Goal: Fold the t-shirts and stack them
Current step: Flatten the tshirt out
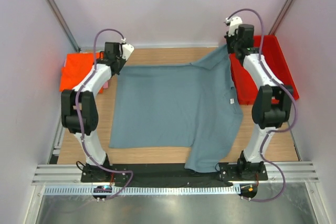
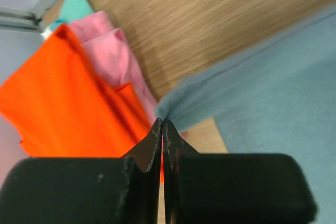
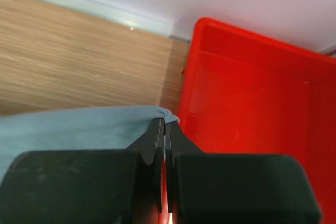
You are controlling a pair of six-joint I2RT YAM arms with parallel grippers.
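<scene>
The far corner of the grey-blue t-shirt in my right gripper touches the red bin's rim point(image 3: 184, 110). My grippers should move the t-shirt clear before they lay its far edge point(image 1: 157, 67) down.
A large grey-blue t-shirt point(image 1: 168, 108) lies spread over the table's middle, its right side hanging toward the front edge, a small white label point(image 1: 230, 100) showing. My left gripper point(image 1: 118, 65) is shut on the shirt's far left corner point(image 2: 164, 109). At the far right, my right gripper point(image 1: 231, 47) is shut on the shirt's other far corner point(image 3: 167, 115), lifted beside the bin. An orange t-shirt point(image 1: 75, 70) lies folded at the far left, and in the left wrist view it point(image 2: 68, 108) rests next to a pink t-shirt point(image 2: 113, 56).
A red plastic bin point(image 1: 273, 66) stands at the far right; its inside point(image 3: 252, 103) holds nothing I can see. A teal cloth point(image 2: 76, 4) peeks out behind the pink one. Walls close in the table at the back and sides.
</scene>
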